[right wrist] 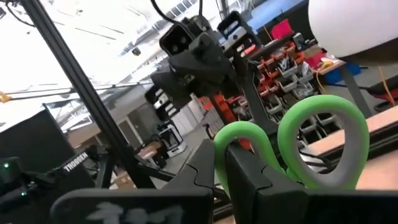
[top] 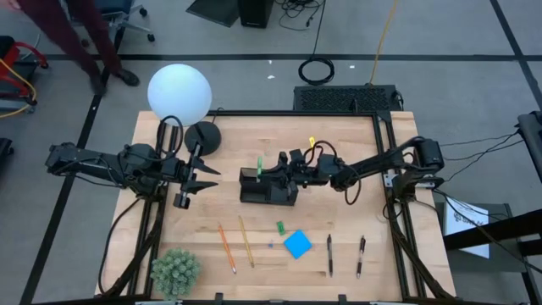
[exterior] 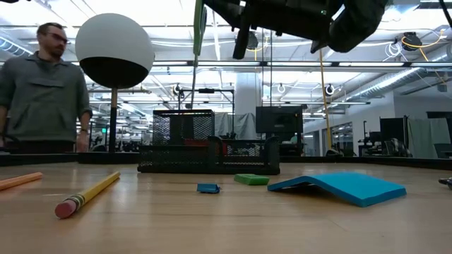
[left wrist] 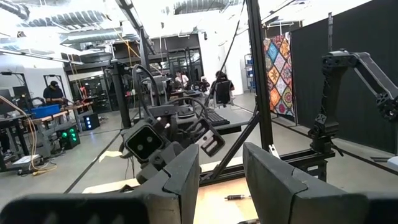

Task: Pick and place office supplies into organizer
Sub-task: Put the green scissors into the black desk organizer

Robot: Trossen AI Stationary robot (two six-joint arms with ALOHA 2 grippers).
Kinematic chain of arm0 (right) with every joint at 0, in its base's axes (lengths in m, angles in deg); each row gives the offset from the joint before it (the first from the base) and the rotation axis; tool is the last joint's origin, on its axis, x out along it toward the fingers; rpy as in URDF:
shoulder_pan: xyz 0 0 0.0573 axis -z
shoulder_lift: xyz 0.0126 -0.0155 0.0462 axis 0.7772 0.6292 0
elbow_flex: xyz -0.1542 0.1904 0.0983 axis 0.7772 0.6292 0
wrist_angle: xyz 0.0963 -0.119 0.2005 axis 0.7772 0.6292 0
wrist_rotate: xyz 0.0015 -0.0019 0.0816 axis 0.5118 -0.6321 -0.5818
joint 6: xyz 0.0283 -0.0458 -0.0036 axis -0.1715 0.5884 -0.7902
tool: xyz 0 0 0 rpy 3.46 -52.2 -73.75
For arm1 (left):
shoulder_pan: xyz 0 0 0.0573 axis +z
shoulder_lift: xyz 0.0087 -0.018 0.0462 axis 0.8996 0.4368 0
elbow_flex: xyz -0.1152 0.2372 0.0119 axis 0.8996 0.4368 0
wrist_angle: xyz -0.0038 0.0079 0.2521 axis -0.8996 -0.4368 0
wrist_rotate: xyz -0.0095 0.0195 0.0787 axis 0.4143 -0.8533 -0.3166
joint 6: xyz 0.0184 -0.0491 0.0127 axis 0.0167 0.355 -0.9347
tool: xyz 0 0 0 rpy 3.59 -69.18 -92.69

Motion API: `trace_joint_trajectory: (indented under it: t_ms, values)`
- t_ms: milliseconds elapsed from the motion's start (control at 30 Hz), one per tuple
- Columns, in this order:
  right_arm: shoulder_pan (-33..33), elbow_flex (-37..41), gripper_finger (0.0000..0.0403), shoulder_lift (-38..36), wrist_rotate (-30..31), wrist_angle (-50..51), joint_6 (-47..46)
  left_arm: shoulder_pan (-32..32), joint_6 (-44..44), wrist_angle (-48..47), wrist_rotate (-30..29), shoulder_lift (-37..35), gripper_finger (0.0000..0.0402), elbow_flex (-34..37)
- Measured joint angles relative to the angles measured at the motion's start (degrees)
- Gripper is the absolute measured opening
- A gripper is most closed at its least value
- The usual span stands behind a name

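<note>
The scissors (exterior: pixel 200 32) are hanging over the organizer's tall compartment (exterior: pixel 182 125) with their blades down, so my right gripper should go on lowering them until the blades stand inside, and then let go.
My right gripper (top: pixel 284 169) is shut on the green-handled scissors (top: pixel 260 164) and holds them over the black organizer (top: pixel 268 188), which sits mid-table. In the low view the scissors (exterior: pixel 200 28) hang above the organizer (exterior: pixel 208 152). My left gripper (top: pixel 200 174) is open and hovers left of the organizer, touching nothing. An orange pencil, a yellow pencil, a small green piece (top: pixel 279 227), a blue square pad (top: pixel 297 244) and two dark pens (top: pixel 329 255) (top: pixel 361 255) lie flat on the table near its near edge. My right gripper pinches the scissors between its two fingers (right wrist: pixel 249 171) at the green handle loops (right wrist: pixel 244 134), coming level from the table's right. The scissors are lifted clear, the blade end pointing down over the organizer's left part.
A white globe lamp (top: pixel 179 91) with a round black base (top: pixel 203 138) stands at the far left of the table. A spiky green plant ball (top: pixel 175 271) sits at the near left corner. A person (exterior: pixel 42 92) stands beyond the far edge.
</note>
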Motion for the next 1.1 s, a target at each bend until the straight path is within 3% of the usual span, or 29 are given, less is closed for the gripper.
trace_joint_trajectory:
  t_ms: [300,700,1100]
  values:
    - [0.87,0.06,0.0009,3.4,0.07,-0.31,-1.65,0.0,-0.03,-0.09,0.0,0.0,0.0131,0.0]
    - [1.99,7.64,0.0009,3.38,3.25,-6.09,-4.1,0.0,-0.71,-0.11,0.04,0.01,0.0131,0.0]
    - [1.99,8.44,0.0009,3.75,3.47,-5.99,-3.64,0.0,-0.82,-0.09,0.02,0.02,0.0131,0.0]
